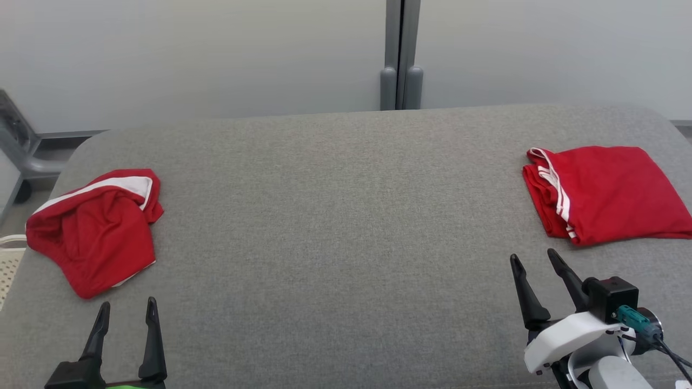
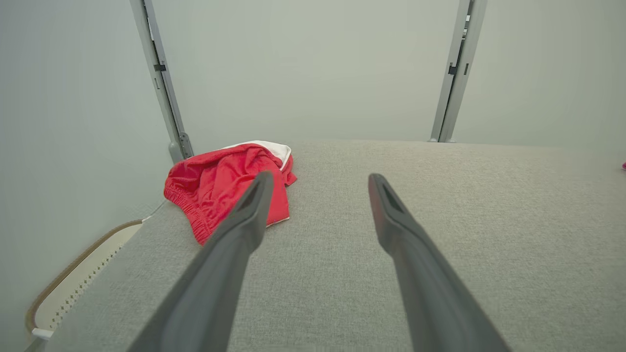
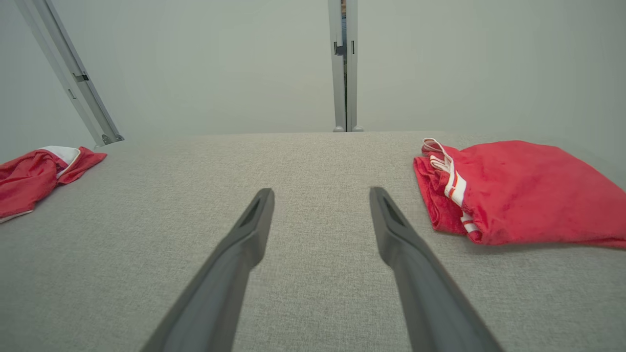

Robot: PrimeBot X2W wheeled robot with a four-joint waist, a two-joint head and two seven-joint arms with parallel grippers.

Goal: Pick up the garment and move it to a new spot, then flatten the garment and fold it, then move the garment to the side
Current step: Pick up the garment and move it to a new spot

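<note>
I expect the crumpled red garment (image 1: pixel 111 243) to hang in a heap and land still folded over when I carry it, because it lies in loose, overlapping folds (image 1: pixel 83 208).
A crumpled red garment (image 1: pixel 94 229) with white trim lies at the left end of the grey padded table (image 1: pixel 346 227). The left wrist view has it (image 2: pixel 222 193) ahead and to the left; the right wrist view has it (image 3: pixel 34 173) at the far left. A neatly folded red garment (image 1: pixel 605 192) with white stripes rests at the right end, also in the right wrist view (image 3: pixel 513 190). My left gripper (image 1: pixel 128 305) stands open just below the crumpled garment, empty. My right gripper (image 1: pixel 532 258) is open below the folded one, holding nothing.
Pale wall panels with a grey upright post (image 1: pixel 400 54) stand behind the table. A cream perforated basket rim (image 1: pixel 10 259) shows beyond the table's left edge, also in the left wrist view (image 2: pixel 73 283). A grey frame (image 1: pixel 21 146) stands at the far left.
</note>
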